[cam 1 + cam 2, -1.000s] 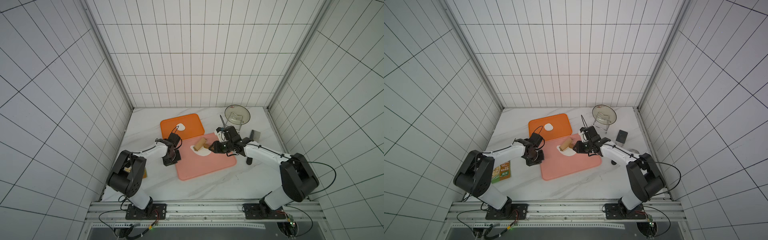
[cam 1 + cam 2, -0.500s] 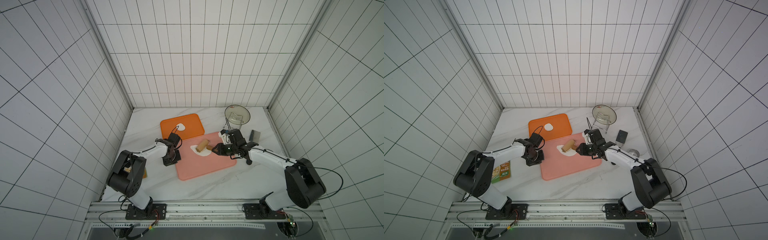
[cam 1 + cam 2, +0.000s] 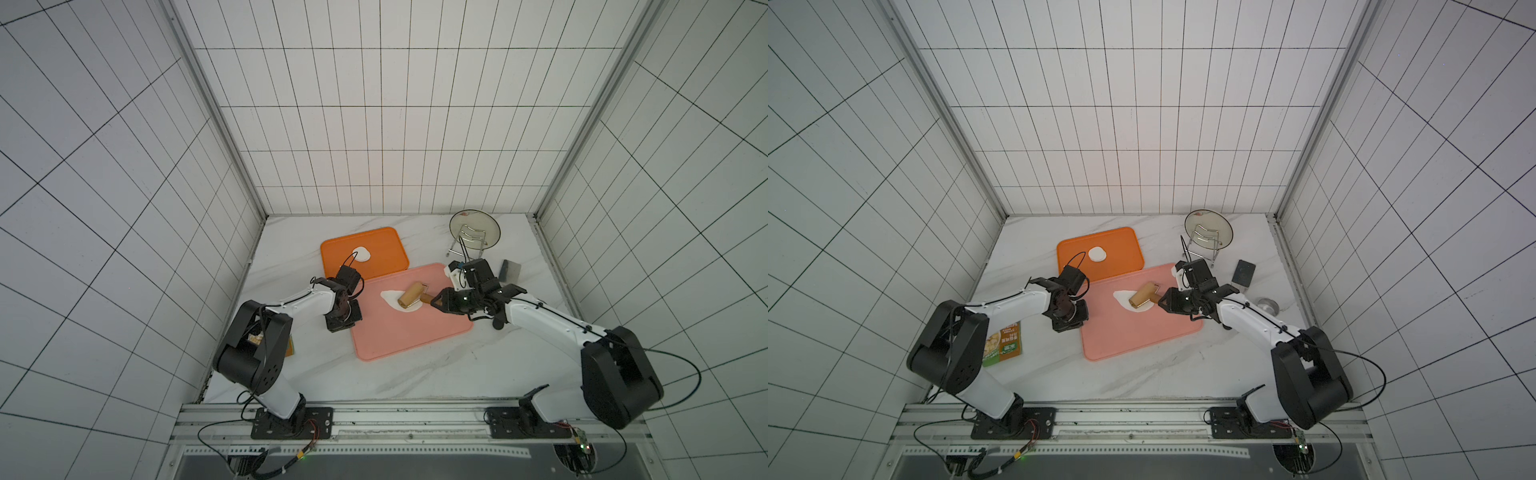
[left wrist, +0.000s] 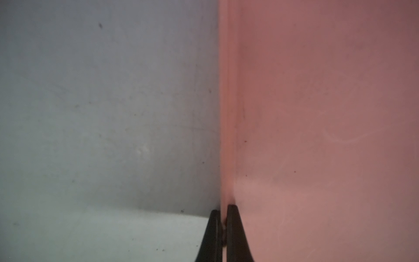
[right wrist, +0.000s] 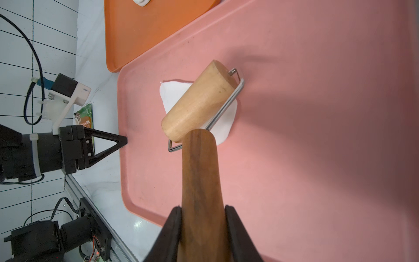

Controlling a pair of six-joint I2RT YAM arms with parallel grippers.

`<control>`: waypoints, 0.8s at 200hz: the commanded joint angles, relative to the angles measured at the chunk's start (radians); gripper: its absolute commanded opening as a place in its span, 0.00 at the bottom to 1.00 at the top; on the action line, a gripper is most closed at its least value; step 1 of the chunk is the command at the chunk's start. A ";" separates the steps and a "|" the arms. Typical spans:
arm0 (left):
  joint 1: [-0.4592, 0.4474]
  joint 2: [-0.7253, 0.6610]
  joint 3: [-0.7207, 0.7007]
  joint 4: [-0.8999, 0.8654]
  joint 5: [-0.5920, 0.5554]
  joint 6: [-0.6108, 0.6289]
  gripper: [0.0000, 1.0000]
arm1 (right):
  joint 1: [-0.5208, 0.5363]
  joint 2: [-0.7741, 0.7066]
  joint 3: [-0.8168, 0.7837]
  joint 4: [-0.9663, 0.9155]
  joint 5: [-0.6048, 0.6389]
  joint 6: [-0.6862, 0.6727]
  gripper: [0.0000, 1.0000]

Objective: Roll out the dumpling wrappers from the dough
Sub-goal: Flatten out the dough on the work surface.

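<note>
The robot's right gripper should push the roller back over the dough toward the left gripper, because the roller is getting close to the dough sheet's edge on the handle's side.
A thin, uneven white sheet of dough lies on the pink board. The wooden roller rests across this sheet. My right gripper is shut on the roller's dark handle. At the board's left rim, my left gripper is shut on the edge. A small roundish lump of dough sits on the orange tray. No dumpling wrappers are in view.
A glass lid on a wire rack stands at the back right. A dark flat scraper and a steel ring cutter lie right of the board. A printed packet lies by the left arm's base.
The roller has come back a little to the right across the dough sheet, and the right wrist has shifted with it. The left gripper has stayed on the board's edge.
</note>
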 commanded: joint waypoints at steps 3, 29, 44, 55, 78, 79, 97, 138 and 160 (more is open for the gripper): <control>0.011 0.046 -0.031 0.057 -0.075 -0.009 0.00 | 0.027 0.134 -0.013 -0.181 0.175 0.027 0.00; 0.010 0.046 -0.033 0.057 -0.077 -0.011 0.00 | 0.039 0.191 0.019 -0.161 0.162 0.033 0.00; 0.010 0.045 -0.032 0.059 -0.077 -0.011 0.00 | 0.047 0.184 0.015 -0.161 0.164 0.036 0.00; 0.010 0.044 -0.031 0.059 -0.076 -0.011 0.00 | 0.047 0.164 0.002 -0.170 0.163 0.037 0.00; 0.010 0.046 -0.029 0.058 -0.077 -0.011 0.00 | 0.046 0.092 -0.053 -0.211 0.163 0.037 0.00; 0.010 0.045 -0.028 0.057 -0.077 -0.011 0.00 | 0.046 0.089 -0.057 -0.213 0.163 0.037 0.00; 0.012 0.044 -0.030 0.057 -0.077 -0.011 0.00 | 0.016 0.012 -0.128 -0.241 0.151 0.041 0.00; 0.012 0.046 -0.032 0.061 -0.072 -0.008 0.00 | -0.024 -0.108 -0.184 -0.341 0.202 -0.018 0.00; 0.012 0.050 -0.031 0.063 -0.066 -0.009 0.00 | 0.046 -0.071 -0.112 -0.332 0.207 -0.058 0.00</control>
